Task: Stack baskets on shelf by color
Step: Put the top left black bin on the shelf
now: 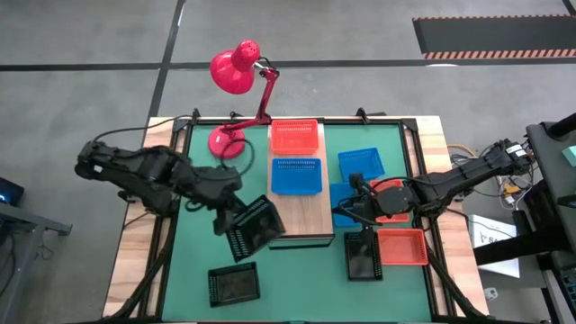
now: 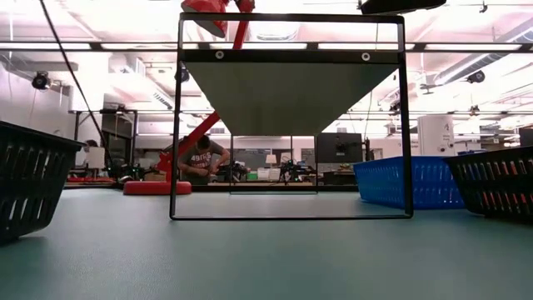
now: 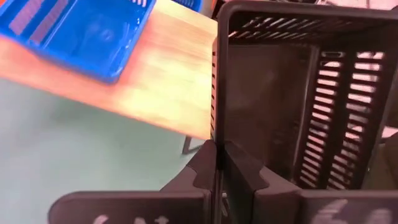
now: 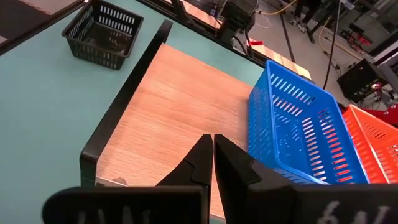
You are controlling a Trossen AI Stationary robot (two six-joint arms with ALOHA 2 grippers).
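Note:
The black basket (image 1: 256,230) hangs by its rim next to the shelf's open near end (image 1: 303,215), so my left gripper should keep bringing it there until its base sits flat.
The light-wood shelf (image 1: 304,219) carries a red-orange basket (image 1: 294,136) at its far end and a blue basket (image 1: 296,175) in its middle; its near end is bare. My left gripper (image 1: 231,219) is shut on a black basket (image 1: 256,225) at the shelf's near left corner. My right gripper (image 1: 355,210) hovers shut at the shelf's right edge (image 4: 213,149), above a loose blue basket (image 1: 341,214). On the mat lie another blue basket (image 1: 361,163), two red-orange ones (image 1: 402,246) (image 1: 392,199) and two black ones (image 1: 364,256) (image 1: 233,283). My left gripper (image 3: 219,152) pinches one wall of the black basket at its edge (image 3: 216,124), with one finger on the inner side and one on the outer. The fingers come slanting down from the table's left. The basket is lifted and tilted, its open side (image 3: 292,93) facing the camera.
A red desk lamp (image 1: 236,70) stands at the mat's far left, its base (image 2: 156,187) beside the shelf's frame (image 2: 291,215). In the low view a black basket (image 2: 25,183) sits left, a blue (image 2: 404,182) and a black one (image 2: 495,183) right. A person works in the room behind.

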